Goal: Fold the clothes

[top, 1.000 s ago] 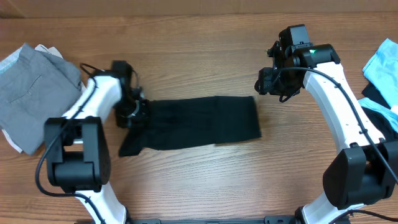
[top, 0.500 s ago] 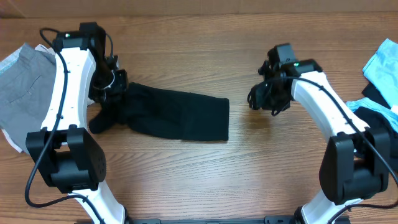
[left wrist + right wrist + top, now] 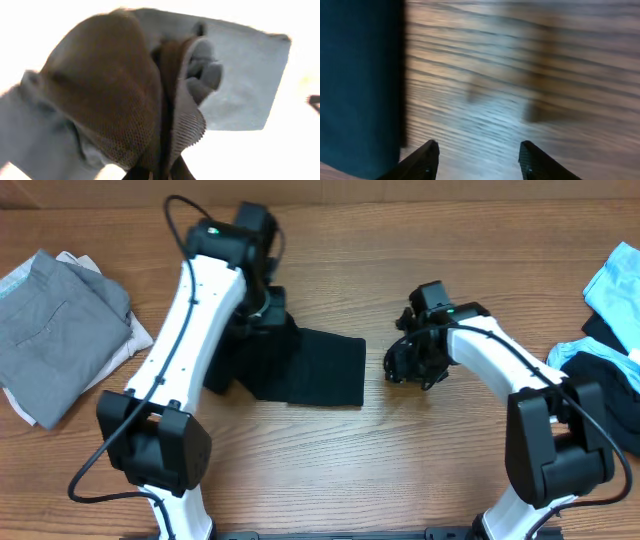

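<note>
The black garment's flat half (image 3: 328, 368) lies open ahead of the garment's raised end, so the left gripper keeps going across and lets go near the garment's opposite edge (image 3: 361, 367).
The black garment (image 3: 310, 368) lies in the middle of the table, its left end lifted off the wood. My left gripper (image 3: 268, 310) is shut on that raised end and hangs above the cloth. In the left wrist view the bunched fabric (image 3: 115, 85) fills the frame, washed out by glare, and it is pinched at my left gripper (image 3: 160, 174). My right gripper (image 3: 405, 362) stands open just right of the garment's right edge, low over bare wood. In the right wrist view the dark cloth (image 3: 360, 80) lies left of my right gripper (image 3: 479, 150), and nothing is between the fingers.
A folded grey garment (image 3: 50, 315) lies at the far left on a white one (image 3: 140, 340). Light blue clothes (image 3: 618, 275) and a black piece (image 3: 605, 330) sit at the right edge.
My left gripper has swung right and toward the back, carrying the garment's left end up and over. The garment has shifted left and looks shorter. My right gripper has come down toward the garment's right edge.
</note>
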Controlling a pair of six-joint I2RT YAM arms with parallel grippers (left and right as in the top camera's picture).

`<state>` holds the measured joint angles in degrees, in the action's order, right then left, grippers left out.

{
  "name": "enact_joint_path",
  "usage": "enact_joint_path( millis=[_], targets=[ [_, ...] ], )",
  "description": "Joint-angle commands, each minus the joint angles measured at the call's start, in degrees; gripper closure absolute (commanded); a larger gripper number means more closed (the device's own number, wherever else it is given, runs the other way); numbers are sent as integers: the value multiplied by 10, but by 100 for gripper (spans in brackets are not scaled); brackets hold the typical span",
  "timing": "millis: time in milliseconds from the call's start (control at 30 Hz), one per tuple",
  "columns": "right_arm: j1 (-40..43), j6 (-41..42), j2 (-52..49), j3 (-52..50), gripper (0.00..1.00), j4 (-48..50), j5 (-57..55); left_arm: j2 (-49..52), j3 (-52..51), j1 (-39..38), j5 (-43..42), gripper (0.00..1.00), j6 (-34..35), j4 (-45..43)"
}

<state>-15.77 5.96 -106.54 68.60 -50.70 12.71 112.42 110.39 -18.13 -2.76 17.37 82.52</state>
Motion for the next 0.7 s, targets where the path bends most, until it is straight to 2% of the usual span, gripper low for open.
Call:
enact_joint_path(
  millis=[0, 333, 667],
  targets=[
    [-29, -2, -21, -4, 43, 15, 7, 1, 16, -44, 3, 96, 45, -28],
    [-45, -2, -64, -4, 42, 31, 4, 5, 15, -131, 3, 95, 54, -83],
    [-45, -2, -64, -4, 42, 30, 2, 50, 15, -146, -33, 95, 52, -83]
  ],
)
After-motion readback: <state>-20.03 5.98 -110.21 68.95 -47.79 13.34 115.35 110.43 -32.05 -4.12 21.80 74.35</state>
